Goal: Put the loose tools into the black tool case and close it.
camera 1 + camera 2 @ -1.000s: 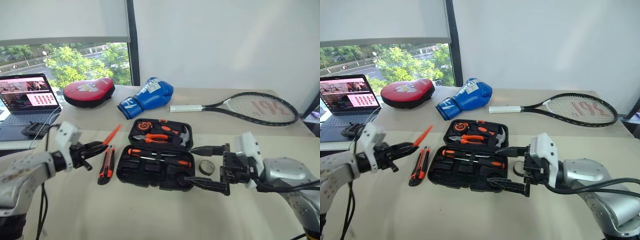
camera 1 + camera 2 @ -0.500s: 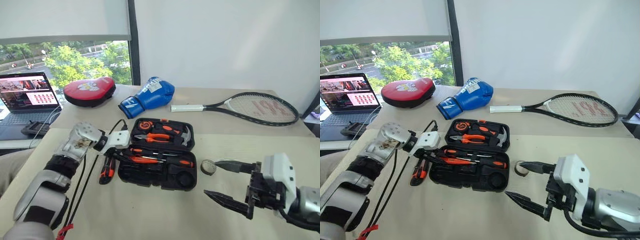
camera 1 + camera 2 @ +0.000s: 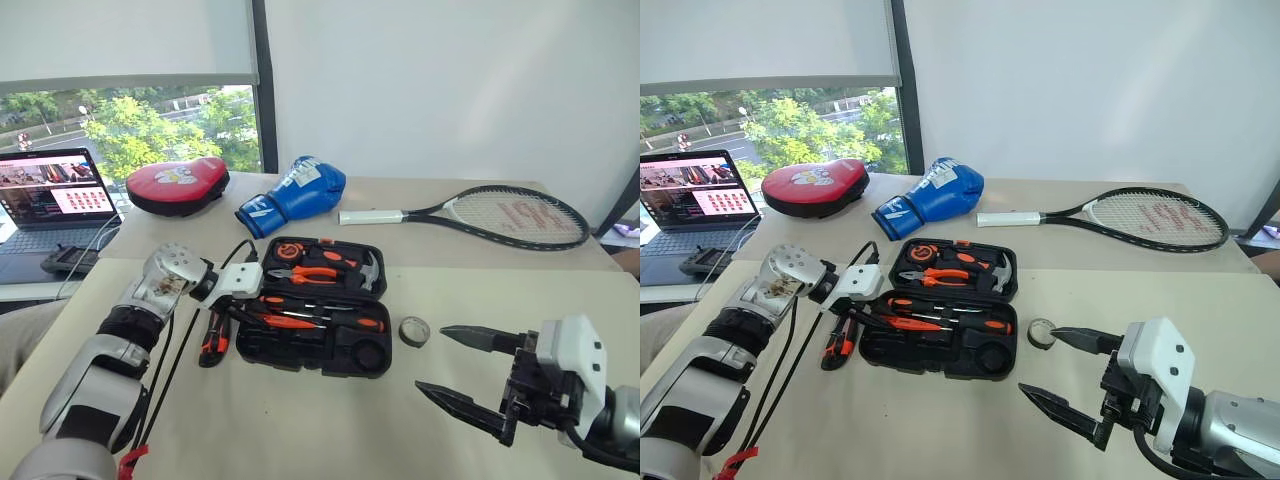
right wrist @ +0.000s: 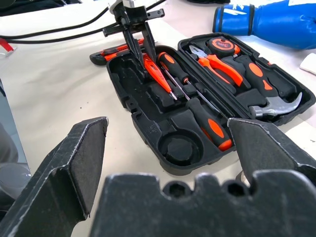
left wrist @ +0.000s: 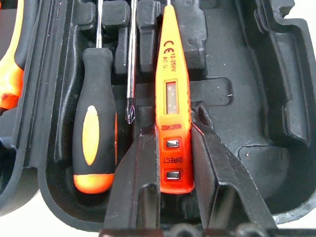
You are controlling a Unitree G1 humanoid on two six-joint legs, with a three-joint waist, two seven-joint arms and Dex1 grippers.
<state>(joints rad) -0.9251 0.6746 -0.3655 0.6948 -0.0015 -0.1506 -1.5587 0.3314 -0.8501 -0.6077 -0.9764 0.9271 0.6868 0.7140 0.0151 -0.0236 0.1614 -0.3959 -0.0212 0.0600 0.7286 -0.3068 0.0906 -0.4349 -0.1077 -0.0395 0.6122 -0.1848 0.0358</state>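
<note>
I should let go of the tester screwdriver's rear with my left gripper and press its front end (image 5: 171, 34) down with closed fingers, because the tester screwdriver sits shallow over the slot's ridge (image 5: 190, 59).
The black tool case (image 3: 372, 360) lies open in the middle of the table. My left gripper (image 3: 248, 312) reaches down into its near half, shut on the small orange tester screwdriver (image 5: 172, 74), which lies in a slot there. Two orange-and-black screwdrivers (image 4: 210, 118) (image 5: 94, 138) rest in slots beside it. The utility knife (image 3: 212, 335) lies on the table left of the case, and the small black tape roll (image 3: 413, 330) sits right of it. My right gripper (image 3: 455, 370) hangs open at the near right, apart from the case.
Pliers (image 3: 305, 275), a hammer (image 3: 370, 270) and a tape measure (image 3: 290, 250) sit in the case's far half. A red pad (image 3: 178, 183), blue boxing glove (image 3: 295, 193) and tennis racket (image 3: 500, 213) lie behind. A laptop (image 3: 50, 205) stands far left.
My left gripper carried the tester screwdriver from left of the case down into its near half. My right gripper drew back from the case toward the near right. Both have since held still.
</note>
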